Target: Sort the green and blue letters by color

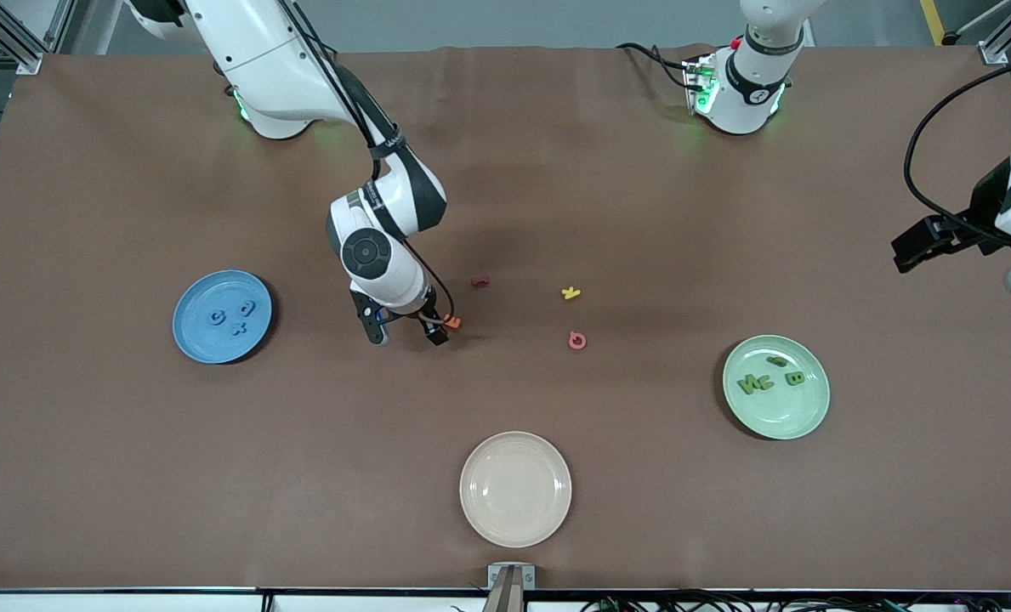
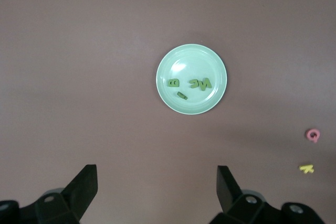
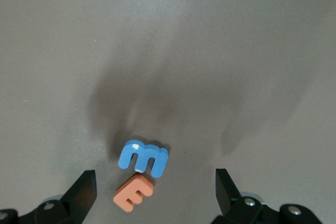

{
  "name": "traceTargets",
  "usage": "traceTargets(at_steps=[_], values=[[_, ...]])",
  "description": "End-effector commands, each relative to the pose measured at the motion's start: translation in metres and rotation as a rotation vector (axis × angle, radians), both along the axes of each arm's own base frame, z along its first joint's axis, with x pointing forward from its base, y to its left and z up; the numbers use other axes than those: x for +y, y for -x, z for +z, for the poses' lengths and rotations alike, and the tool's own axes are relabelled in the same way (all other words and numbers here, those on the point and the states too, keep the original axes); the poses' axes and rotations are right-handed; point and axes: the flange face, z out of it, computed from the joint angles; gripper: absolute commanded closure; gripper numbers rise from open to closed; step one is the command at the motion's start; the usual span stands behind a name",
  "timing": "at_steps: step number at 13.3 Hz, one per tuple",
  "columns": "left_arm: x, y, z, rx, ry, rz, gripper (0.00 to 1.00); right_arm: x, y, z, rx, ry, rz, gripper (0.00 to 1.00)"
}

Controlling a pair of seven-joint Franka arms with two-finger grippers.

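The blue m (image 3: 143,158) and the orange E meet only edge to edge (image 3: 140,173), so the blue m will come away alone when I lift it.
My right gripper (image 1: 406,333) is open and low over the table's middle. In the right wrist view it (image 3: 155,182) straddles a blue m (image 3: 143,157) lying against an orange E (image 3: 133,193). In the front view only the orange E (image 1: 452,322) shows beside one finger. Three blue letters (image 1: 248,308) lie in the blue plate (image 1: 207,340). Several green letters (image 1: 756,383) lie in the green plate (image 1: 777,416), which also shows in the left wrist view (image 2: 184,61) with its letters (image 2: 200,83). My left gripper (image 1: 905,251) waits open and empty (image 2: 156,174), high at the left arm's end.
A dark red letter (image 1: 479,280), a yellow K (image 1: 570,293) and a pink Q (image 1: 577,341) lie loose mid-table. An empty beige plate (image 1: 515,488) sits near the front camera. The Q (image 2: 313,135) and K (image 2: 306,169) show in the left wrist view.
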Motion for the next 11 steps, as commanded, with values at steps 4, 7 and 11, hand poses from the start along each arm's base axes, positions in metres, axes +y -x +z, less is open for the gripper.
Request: traceTargets(at_steps=[4, 7, 11], values=[[-0.001, 0.018, 0.005, 0.028, 0.067, -0.017, 0.00, 0.010, -0.002, -0.024, -0.029, 0.004, -0.010, 0.06], [0.021, 0.032, 0.009, 0.038, 0.083, -0.033, 0.00, 0.007, -0.003, -0.026, -0.032, 0.012, -0.002, 0.22], [0.021, 0.039, 0.016, 0.011, 0.098, -0.038, 0.00, 0.003, -0.006, -0.025, -0.045, 0.031, 0.022, 0.44]])
